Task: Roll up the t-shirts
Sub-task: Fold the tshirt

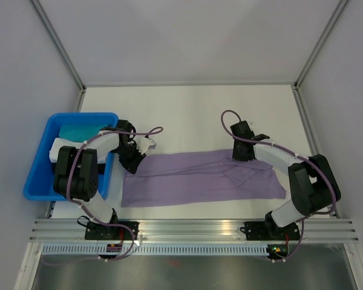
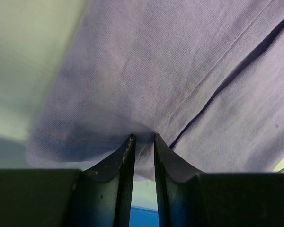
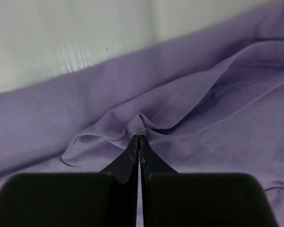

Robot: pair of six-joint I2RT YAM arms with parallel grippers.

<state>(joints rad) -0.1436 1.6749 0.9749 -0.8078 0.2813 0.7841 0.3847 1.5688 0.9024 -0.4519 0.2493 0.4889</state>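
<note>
The ridge [image 3: 143, 124] beside the stitched hem is pinched in my right gripper, so I should go on pulling it toward the strip's flat near half [image 1: 241, 186] until the ridge lies there.
The lavender t-shirt [image 1: 199, 181] lies on the white table as a long flat strip running left to right. My left gripper [image 1: 133, 160] sits at the strip's far-left corner. In the left wrist view its fingers [image 2: 128, 156] stand a narrow gap apart with nothing caught between them, the t-shirt lying beneath. My right gripper [image 1: 241, 154] is at the strip's far edge, right of the middle. Seen from the right wrist, the gripper [image 3: 139, 137] is shut, and its tips pinch a small puckered ridge of the t-shirt [image 3: 61, 118] beside a stitched hem.
A blue bin [image 1: 36, 175] stands at the left table edge, holding a teal cloth [image 1: 78, 130] and a white cloth [image 1: 57, 148]. An aluminium rail [image 1: 193, 229] runs along the near edge. White walls enclose the table on three sides.
</note>
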